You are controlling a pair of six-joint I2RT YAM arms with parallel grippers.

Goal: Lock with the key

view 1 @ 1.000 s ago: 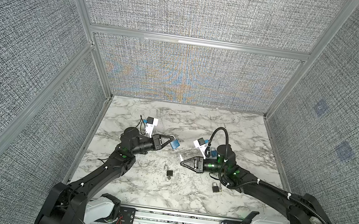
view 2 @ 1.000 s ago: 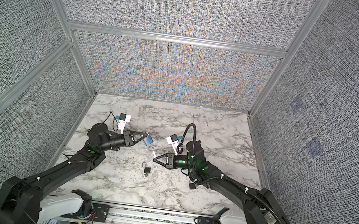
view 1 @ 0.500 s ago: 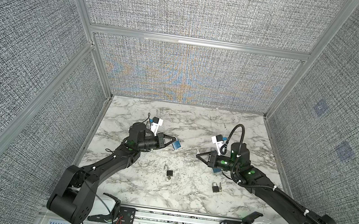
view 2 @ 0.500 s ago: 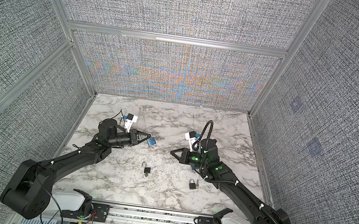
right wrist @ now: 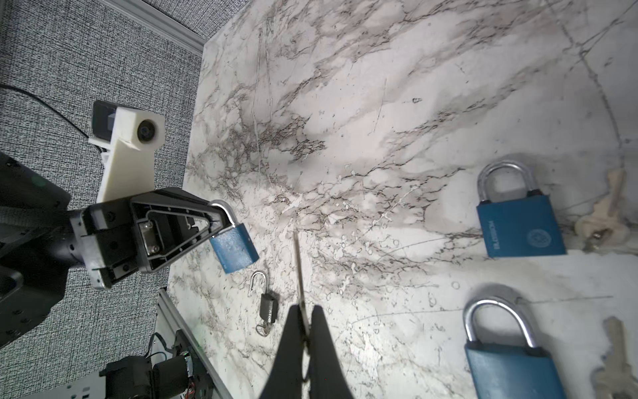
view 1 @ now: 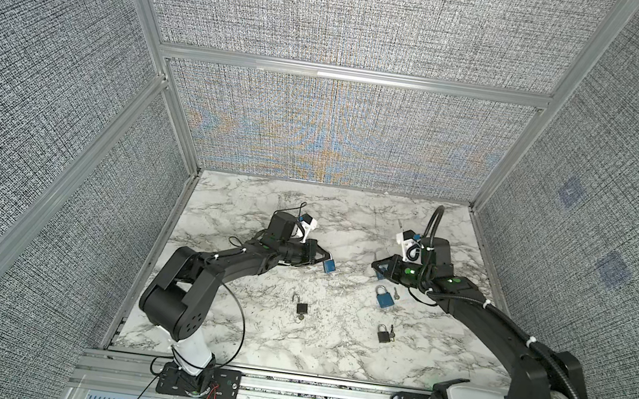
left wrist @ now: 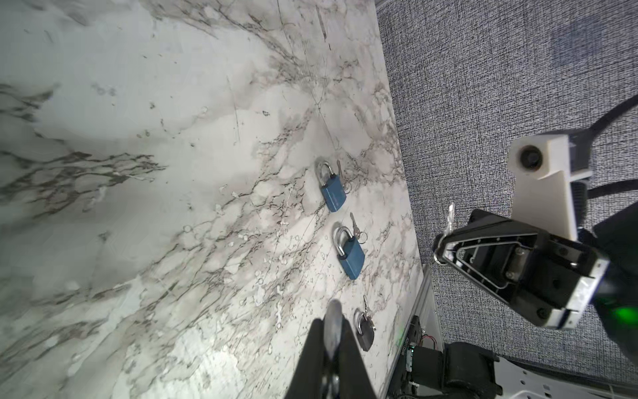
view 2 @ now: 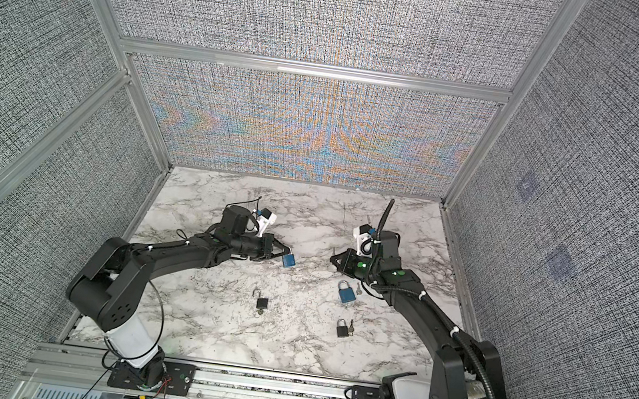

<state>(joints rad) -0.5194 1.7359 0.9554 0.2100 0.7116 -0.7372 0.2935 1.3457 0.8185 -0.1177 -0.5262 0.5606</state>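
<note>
The robot's right gripper keeps lowering the silver key [right wrist: 297, 262], which is clear of the hanging blue padlock, until the key touches the open marble [view 1: 353, 270] alongside, and then lets go.
My left gripper [view 1: 322, 258] is shut on the silver shackle of a blue padlock [view 1: 328, 266], which hangs from its tip above the marble; the same padlock [right wrist: 234, 247] shows in the right wrist view. In the left wrist view my left gripper [left wrist: 333, 323] pinches the blurred shackle [left wrist: 334, 319]. My right gripper [view 1: 375, 266] faces it across a gap, shut on a silver key [right wrist: 299, 269] whose blade sticks out past the tips. That key [left wrist: 449, 221] also shows in the left wrist view. My right gripper [right wrist: 304, 312] stays apart from the padlock.
On the marble lie a blue padlock [view 1: 384, 298] with a key [view 1: 395, 292], a black padlock with open shackle [view 1: 301, 308], and a black padlock [view 1: 383, 334]. A second blue padlock [right wrist: 511, 366] lies under my right arm. Grey walls enclose the table.
My right gripper has drawn back to the right with the key, uncovering the blue padlock on the table. My left gripper shifted slightly right with its padlock. The gap between them widened.
</note>
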